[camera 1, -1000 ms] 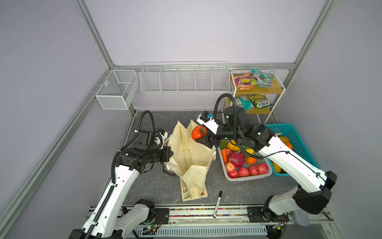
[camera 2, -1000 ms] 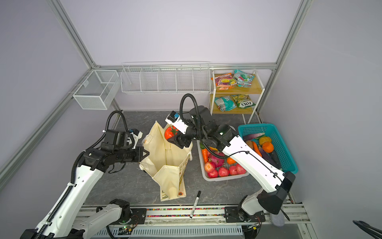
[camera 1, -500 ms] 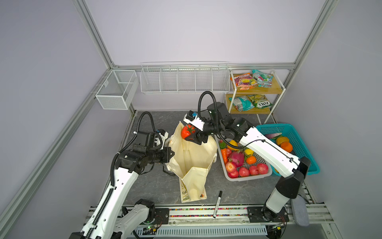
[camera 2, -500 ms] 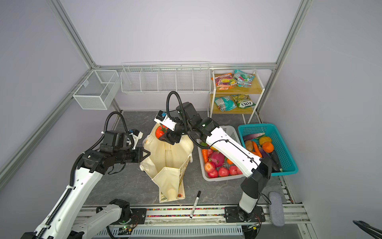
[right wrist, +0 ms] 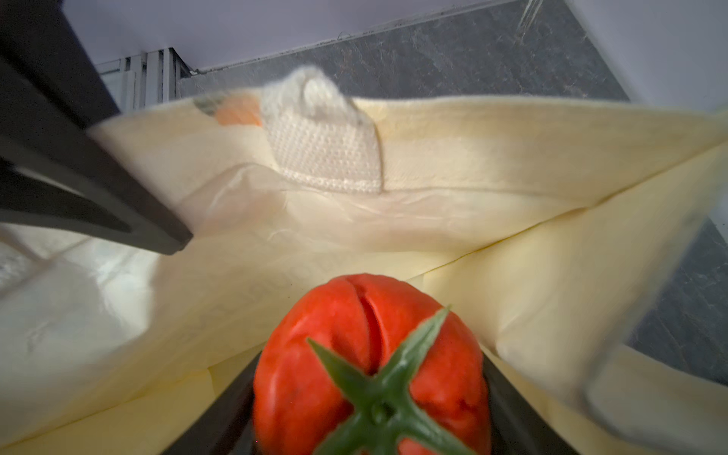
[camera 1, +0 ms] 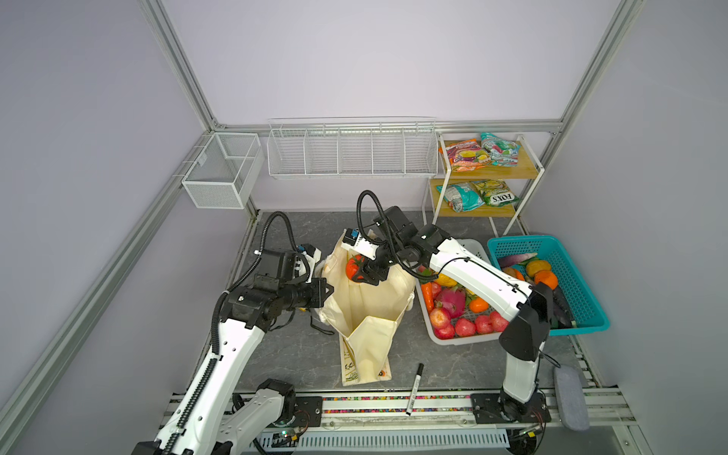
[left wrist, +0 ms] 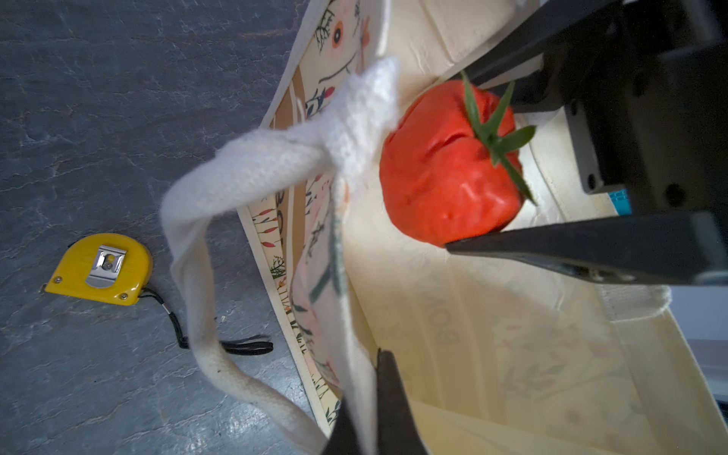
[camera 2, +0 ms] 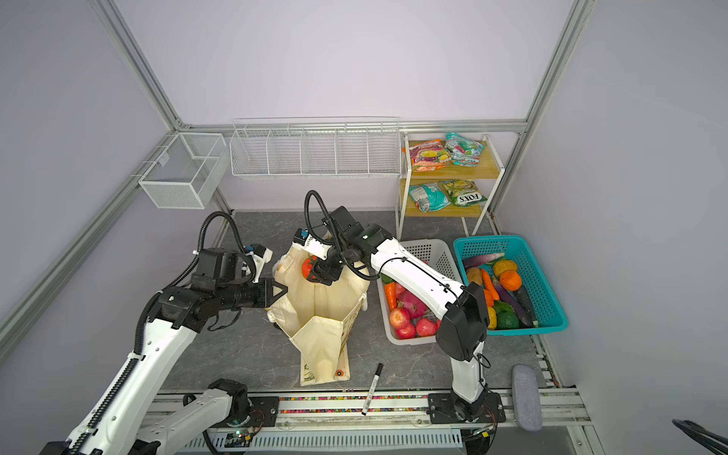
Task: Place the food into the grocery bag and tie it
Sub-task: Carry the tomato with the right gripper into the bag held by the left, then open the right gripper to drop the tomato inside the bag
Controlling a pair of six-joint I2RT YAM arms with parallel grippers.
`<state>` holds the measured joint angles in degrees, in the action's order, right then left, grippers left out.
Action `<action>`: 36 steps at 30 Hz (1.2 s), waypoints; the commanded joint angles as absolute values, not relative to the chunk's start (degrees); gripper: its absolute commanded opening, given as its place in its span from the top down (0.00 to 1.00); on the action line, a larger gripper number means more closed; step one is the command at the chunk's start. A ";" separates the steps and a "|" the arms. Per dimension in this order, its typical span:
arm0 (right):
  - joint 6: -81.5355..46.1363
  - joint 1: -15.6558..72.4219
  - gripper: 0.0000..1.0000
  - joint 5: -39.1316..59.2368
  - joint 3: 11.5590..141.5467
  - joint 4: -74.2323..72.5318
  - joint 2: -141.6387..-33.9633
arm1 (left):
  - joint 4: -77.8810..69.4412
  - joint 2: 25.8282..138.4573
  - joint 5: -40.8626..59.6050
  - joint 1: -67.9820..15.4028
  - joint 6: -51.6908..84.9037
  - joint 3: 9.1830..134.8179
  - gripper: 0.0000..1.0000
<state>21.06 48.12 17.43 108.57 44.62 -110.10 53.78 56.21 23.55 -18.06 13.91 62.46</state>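
The tomato (camera 1: 354,267) is hanging inside the bag's opening, clear of the bag's rim. My right gripper should keep lowering it until it is close to the bag's bottom (camera 1: 354,307), then let go.
The cream grocery bag (camera 1: 366,311) (camera 2: 319,311) stands open mid-table in both top views, its floral side and white rope handle (left wrist: 244,165) plain in the left wrist view. My left gripper (camera 1: 329,291) (camera 2: 281,290) (left wrist: 364,398) is shut on the bag's left rim, holding the mouth open. A red-orange tomato (camera 1: 353,266) (camera 2: 307,267) (left wrist: 445,177) (right wrist: 370,366) with a green stem hangs just over the bag's mouth. It sits between the fingers of my right gripper (camera 1: 360,272) (camera 2: 315,272) (right wrist: 370,394), which is shut on it.
A white basket (camera 1: 474,246) of toy fruit and a teal basket (camera 1: 575,272) of vegetables stand right of the bag. A yellow tape measure (left wrist: 100,270) lies on the grey table left of the bag. A black marker (camera 1: 414,388) lies near the front rail. Snack packets (camera 1: 465,155) sit on the shelf.
My right gripper has carried the tomato leftward from the bag's right rim to over its open mouth. The left gripper has kept its hold on the rim.
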 commanded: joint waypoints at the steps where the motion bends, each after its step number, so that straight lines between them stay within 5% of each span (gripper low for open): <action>1: 22.86 49.39 0.43 16.61 109.45 46.85 -111.71 | 51.07 56.84 23.85 -18.19 14.12 64.29 1.00; 21: 21.79 49.13 0.42 17.65 94.74 30.52 -114.91 | 50.35 56.78 20.07 -18.19 19.86 65.13 1.00; 36: 20.70 49.04 0.29 15.75 91.41 24.18 -120.32 | 49.77 57.54 16.96 -18.19 21.62 65.13 1.00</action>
<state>20.78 49.54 15.97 92.18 26.24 -119.35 52.38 57.47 18.00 -18.06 20.99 63.86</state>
